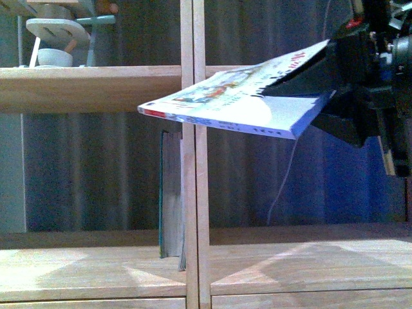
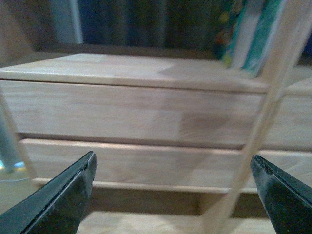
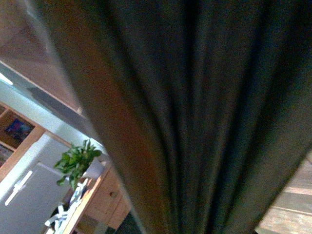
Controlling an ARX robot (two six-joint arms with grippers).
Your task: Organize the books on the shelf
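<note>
I can see the dark-teal book (image 1: 170,194) standing braced against the divider, so I expect the paperback book (image 1: 238,95) to stay propped at a slant when I lean it there.
In the front view my right gripper (image 1: 308,90) is shut on the paperback book (image 1: 238,103). It holds the book nearly flat, high in front of the shelf (image 1: 90,87), with the free end sagging left across the central divider (image 1: 193,193). The dark-teal book (image 1: 168,193) stands upright against the divider in the left compartment. It also shows in the left wrist view, as the teal book (image 2: 253,34). My left gripper (image 2: 173,195) is open and empty, low in front of the drawer fronts (image 2: 126,112). A dark blurred surface fills most of the right wrist view, and the jaw tips show there, at the bottom edge.
A white bowl and pale wooden pieces (image 1: 55,38) sit on the upper left shelf board. A dark curtain (image 1: 96,167) hangs behind the open-backed shelf. A potted plant (image 3: 78,161) on a distant cabinet shows in the right wrist view.
</note>
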